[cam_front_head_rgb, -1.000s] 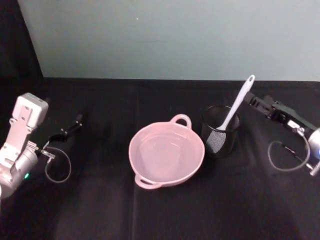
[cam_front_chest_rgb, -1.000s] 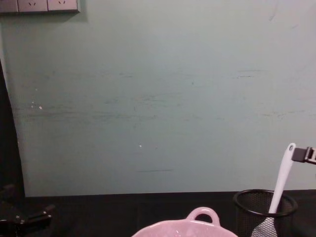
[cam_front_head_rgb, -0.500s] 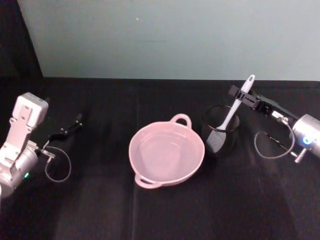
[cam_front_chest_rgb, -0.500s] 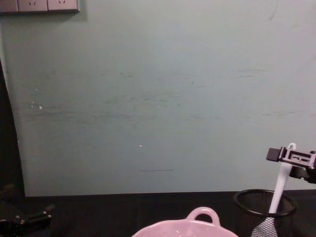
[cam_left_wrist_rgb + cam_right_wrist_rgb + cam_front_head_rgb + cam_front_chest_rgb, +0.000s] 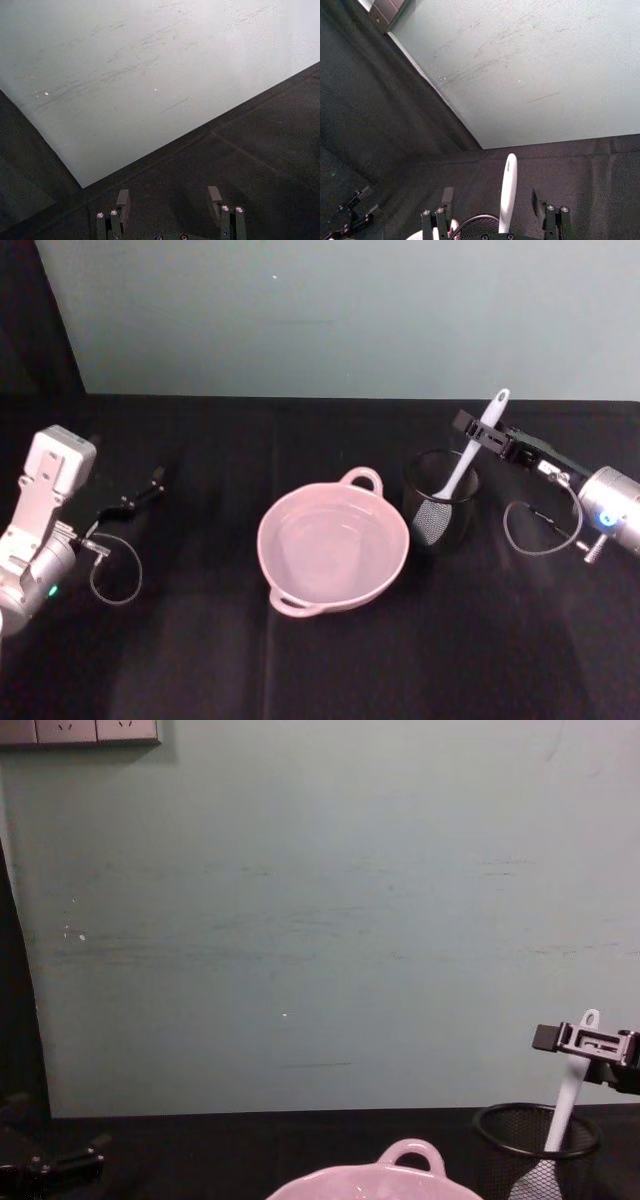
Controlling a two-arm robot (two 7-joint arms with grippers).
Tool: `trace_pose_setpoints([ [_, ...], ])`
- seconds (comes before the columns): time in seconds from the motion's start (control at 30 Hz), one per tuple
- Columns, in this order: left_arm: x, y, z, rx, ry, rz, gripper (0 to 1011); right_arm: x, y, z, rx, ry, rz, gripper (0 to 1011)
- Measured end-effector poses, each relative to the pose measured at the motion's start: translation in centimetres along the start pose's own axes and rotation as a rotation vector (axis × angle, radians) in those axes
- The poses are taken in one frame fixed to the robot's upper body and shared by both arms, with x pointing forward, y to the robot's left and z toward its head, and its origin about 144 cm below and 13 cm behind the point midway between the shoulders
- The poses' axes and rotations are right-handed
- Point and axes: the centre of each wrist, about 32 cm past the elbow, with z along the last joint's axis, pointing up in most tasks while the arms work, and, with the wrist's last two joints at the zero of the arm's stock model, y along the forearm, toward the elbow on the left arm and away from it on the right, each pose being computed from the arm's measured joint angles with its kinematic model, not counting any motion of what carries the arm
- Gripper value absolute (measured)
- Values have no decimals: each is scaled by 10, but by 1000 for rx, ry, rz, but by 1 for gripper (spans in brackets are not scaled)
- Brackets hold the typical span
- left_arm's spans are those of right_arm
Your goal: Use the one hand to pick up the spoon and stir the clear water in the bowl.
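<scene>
The white spoon point(image 5: 566, 1107) is leaning loosely in the mesh cup's wide opening point(image 5: 515, 1132), so it will come out and leave the cup standing when I lift.
The white spoon point(image 5: 468, 458) stands tilted in a black wire-mesh cup point(image 5: 440, 505), its holed handle tip up and to the right. My right gripper point(image 5: 481, 434) is open and straddles the upper handle. In the right wrist view the spoon point(image 5: 508, 194) rises between the two spread fingers point(image 5: 447, 197) without touching either. From the chest the right gripper point(image 5: 582, 1042) crosses in front of the spoon point(image 5: 568, 1095) just below its tip. The pink bowl point(image 5: 283, 585) sits at the table's centre, left of the cup, holding clear water point(image 5: 330, 545). My left gripper point(image 5: 136, 498) rests open at the far left.
A black cloth covers the table point(image 5: 200, 660), with a pale green wall point(image 5: 340, 310) behind it. The mesh cup point(image 5: 536, 1145) stands close to the bowl's right side. Cable loops hang by both wrists.
My right gripper has moved left from beside the spoon's tip until its open fingers sit around the handle. Spoon, bowl and left arm have stayed put.
</scene>
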Motion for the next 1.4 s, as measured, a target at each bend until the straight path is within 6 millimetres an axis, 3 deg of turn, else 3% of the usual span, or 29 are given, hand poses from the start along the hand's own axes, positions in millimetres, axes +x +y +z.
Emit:
trace_pose_setpoints([
  [0.3, 0, 0, 0, 0, 0, 0, 1011, 0, 0, 0, 0, -1, -1, 785],
  [0.57, 0, 0, 0, 0, 0, 0, 1011, 0, -1, 0, 0, -1, -1, 490],
  [0.73, 0, 0, 0, 0, 0, 0, 1011, 0, -1, 0, 0, -1, -1, 367],
  [0.77, 0, 0, 0, 0, 0, 0, 1011, 0, -1, 0, 0, -1, -1, 283],
  [0.97, 0, 0, 0, 0, 0, 0, 1011, 0, -1, 0, 0, -1, -1, 139],
  [1.27, 0, 0, 0, 0, 0, 0, 1011, 0, -1, 0, 0, -2, -1, 112],
  [1.4, 0, 0, 0, 0, 0, 0, 1011, -7, -5, 13, 30, -128, 17, 112],
])
